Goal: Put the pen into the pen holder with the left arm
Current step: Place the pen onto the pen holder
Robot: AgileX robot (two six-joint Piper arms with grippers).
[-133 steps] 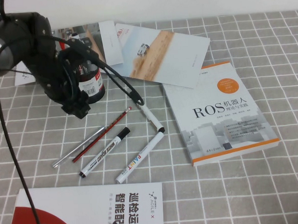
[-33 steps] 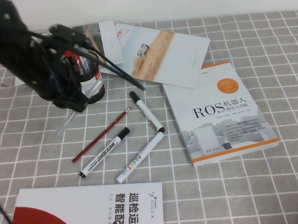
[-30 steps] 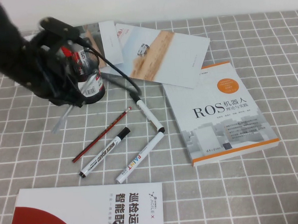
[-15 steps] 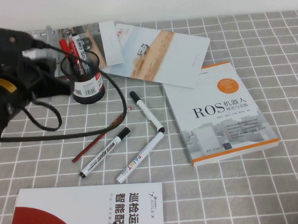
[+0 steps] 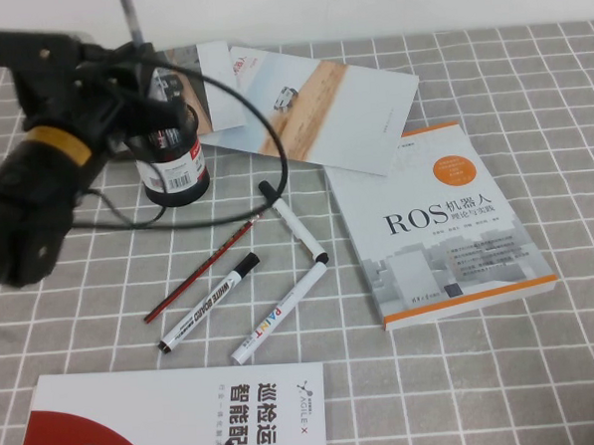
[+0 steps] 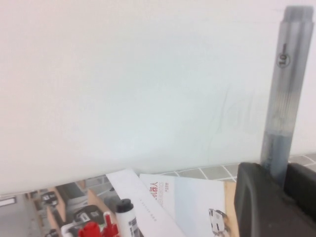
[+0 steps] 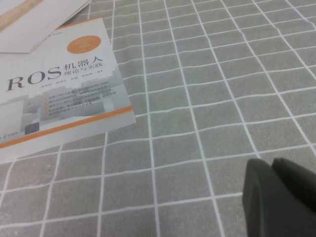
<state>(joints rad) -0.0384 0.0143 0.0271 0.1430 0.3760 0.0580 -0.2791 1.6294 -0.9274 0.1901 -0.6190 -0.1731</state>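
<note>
The silver-grey pen (image 5: 132,17) is upright above the pen holder (image 5: 178,174), so my left gripper carries on moving it down until the pen's lower end is inside, and then lets go.
The silver-grey pen (image 5: 130,17) stands upright in my left gripper (image 5: 127,64), its free end pointing up at the far left of the table. In the left wrist view the pen (image 6: 283,94) is clamped between the two black fingers (image 6: 256,197) of the left gripper (image 6: 279,173). The black mesh pen holder (image 5: 171,157) with a barcode label stands just below the left gripper, partly hidden by it. Red pens and a black-capped marker (image 6: 123,210) stick out of it. My right gripper (image 7: 276,197) is shut and empty over bare checked cloth; it is out of the high view.
A red pencil (image 5: 205,267) and three white markers (image 5: 210,302) (image 5: 279,313) (image 5: 292,223) lie in front of the holder. The ROS book (image 5: 447,225) lies to the right, brochures (image 5: 321,107) behind, a booklet (image 5: 178,418) at the front left. The arm's cable (image 5: 265,189) loops over the pencil.
The pen lay beside the red pencil; the left gripper took it off the table, swung it up and now holds it upright above the holder. The cable loop shifted.
</note>
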